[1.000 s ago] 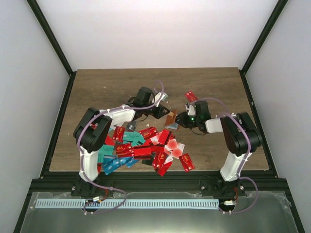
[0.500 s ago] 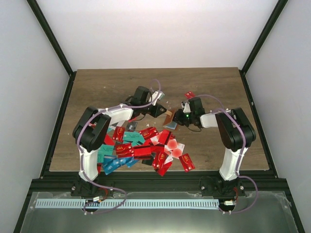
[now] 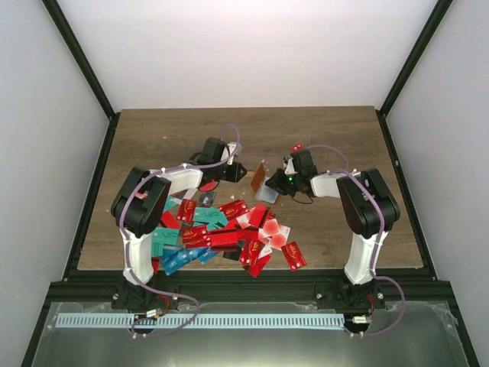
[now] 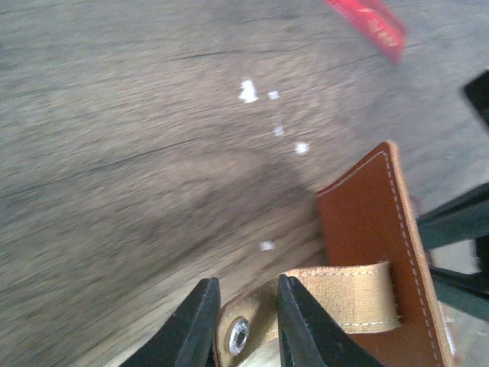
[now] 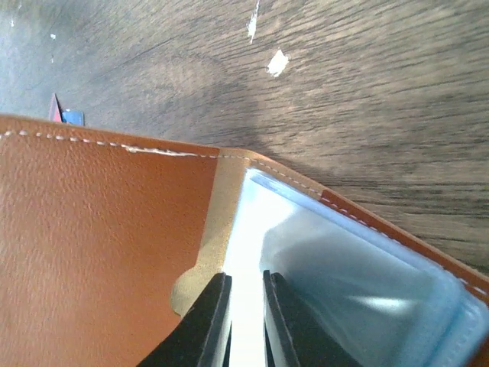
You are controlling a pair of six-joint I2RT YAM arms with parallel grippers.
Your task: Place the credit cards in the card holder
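The card holder's brown flap [image 3: 258, 177] is standing up steeply, and my left gripper is on its snap strap. Next, my left gripper lets go of the strap, then takes hold of the flap's edge and pulls the flap [image 5: 99, 237] down open.
The brown card holder [image 3: 260, 178] stands opened between my two grippers at the table's middle, its flap raised and its pale blue inside [image 5: 359, 283] showing. My right gripper [image 5: 245, 277] has its jaws a little apart at the clear inner sleeve of the card holder [image 5: 99, 252]. My left gripper [image 4: 246, 280] has its jaws a little apart, with the holder's tan snap strap [image 4: 336, 294] lying between them beside the brown flap [image 4: 367, 222]. The credit cards [image 3: 229, 233], mostly red with some teal and blue, lie heaped nearer the arm bases. One red card [image 3: 296, 150] lies behind the right gripper.
A red card [image 4: 368, 23] lies on the wood beyond the holder. White specks [image 4: 247, 92] dot the brown table [image 3: 168, 130]. Black frame rails [image 3: 92, 191] edge the table. A small dark card [image 3: 206, 199] lies by the left arm.
My left gripper's jaws have parted a little and the arm has drawn back to the left. My right gripper has shifted left with the holder, whose flap now stands up.
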